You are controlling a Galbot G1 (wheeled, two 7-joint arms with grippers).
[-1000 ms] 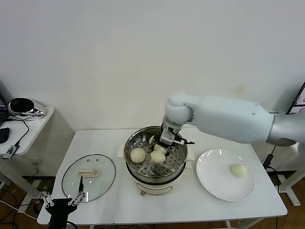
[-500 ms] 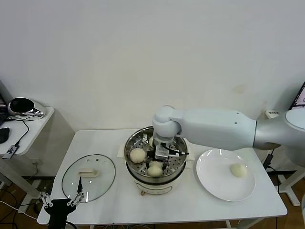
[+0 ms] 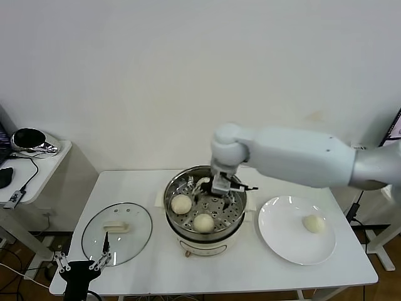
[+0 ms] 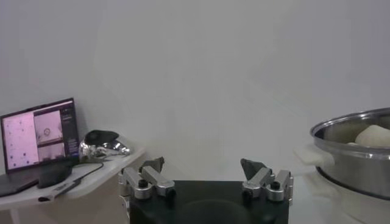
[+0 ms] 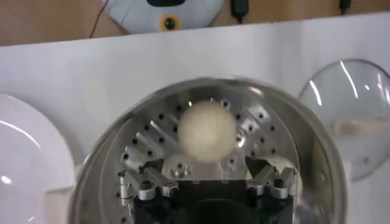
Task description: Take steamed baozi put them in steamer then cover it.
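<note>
I expect the baozi on the white plate (image 3: 314, 224) to pinch in and then round out when I carry it over, because the baozi in the steamer (image 3: 203, 223) sit round.
The steamer (image 3: 188, 241) stands mid-table with three baozi on its holed tray, one at the left (image 3: 181, 203), one at the front and one at the back (image 3: 203, 222). A further baozi (image 3: 312, 223) lies on the white plate (image 3: 285, 241). My right gripper (image 3: 219, 188) hovers open and empty just above the tray's back part. In the right wrist view it (image 5: 204, 164) is open above the tray, with a baozi (image 5: 207, 131) lying free beyond its fingertips. The glass cover (image 3: 117, 232) lies flat on the table at the left. My left gripper (image 3: 81, 263) is open and parked well above the table near the cover, and it shows open in the left wrist view (image 4: 202, 164).
A side table with a laptop (image 4: 36, 131) and a shiny object (image 3: 28, 139) stands at the far left. The steamer's rim (image 4: 353, 125) shows in the left wrist view. The white wall is close behind the table.
My right gripper carried a baozi down to the front of the tray, let it go, and has drawn up and back, open. The left arm has not moved.
</note>
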